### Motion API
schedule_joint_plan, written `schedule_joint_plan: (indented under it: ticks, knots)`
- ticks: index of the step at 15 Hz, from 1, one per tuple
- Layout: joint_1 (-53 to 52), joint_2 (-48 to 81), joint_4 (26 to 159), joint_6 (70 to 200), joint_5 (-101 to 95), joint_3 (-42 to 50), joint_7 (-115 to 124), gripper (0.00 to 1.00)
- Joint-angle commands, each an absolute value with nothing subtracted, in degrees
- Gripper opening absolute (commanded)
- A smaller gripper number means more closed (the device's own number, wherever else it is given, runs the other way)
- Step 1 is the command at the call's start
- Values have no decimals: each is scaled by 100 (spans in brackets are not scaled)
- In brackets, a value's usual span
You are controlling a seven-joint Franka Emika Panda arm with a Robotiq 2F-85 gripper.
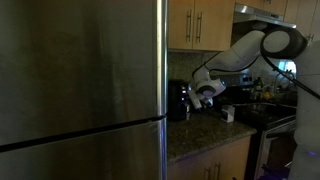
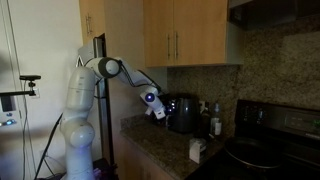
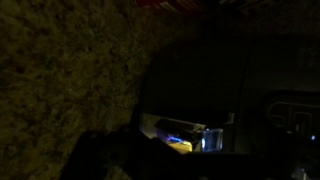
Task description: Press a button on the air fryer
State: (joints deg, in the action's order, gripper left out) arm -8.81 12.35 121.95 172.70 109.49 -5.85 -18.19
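Observation:
The button panel point(image 3: 294, 115) lies off to one side while my gripper points at the air fryer's blank edge point(image 3: 188, 88), so next I move toward that panel before pressing.
The air fryer is a small glossy black upright appliance on the granite counter, seen in both exterior views point(image 1: 177, 101) point(image 2: 183, 113). My gripper point(image 1: 206, 96) point(image 2: 155, 108) hovers close beside its top at about the same height, pointing at it. I cannot tell whether it touches the fryer. In the wrist view the air fryer point(image 3: 200, 80) is a large dark shape filling the middle, with a small blue glow below it. The picture is too dark to make out my fingers or whether they are open.
A tall stainless fridge point(image 1: 80, 90) fills one side. Wooden cabinets point(image 2: 190, 35) hang above the counter point(image 2: 165, 155). A small white box point(image 1: 228, 115) point(image 2: 197, 150), bottles point(image 2: 214, 120) and a black stove point(image 2: 270, 150) stand nearby.

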Motion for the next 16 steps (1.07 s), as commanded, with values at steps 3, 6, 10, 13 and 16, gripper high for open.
schedule_joint_plan:
  ticks: [3,6,10,13,16]
  knots:
    - [-885,1221,12172,17268,11062,-565,-1928,100]
    - [-889,1132,11893,17383,11829,-365,-2630,100]
    - [-881,1128,12032,17315,11762,-379,-2590,100]
    - [-882,1125,12033,17316,11764,-367,-2597,100]
    - [-967,1097,11928,17256,11922,-416,-2726,100]
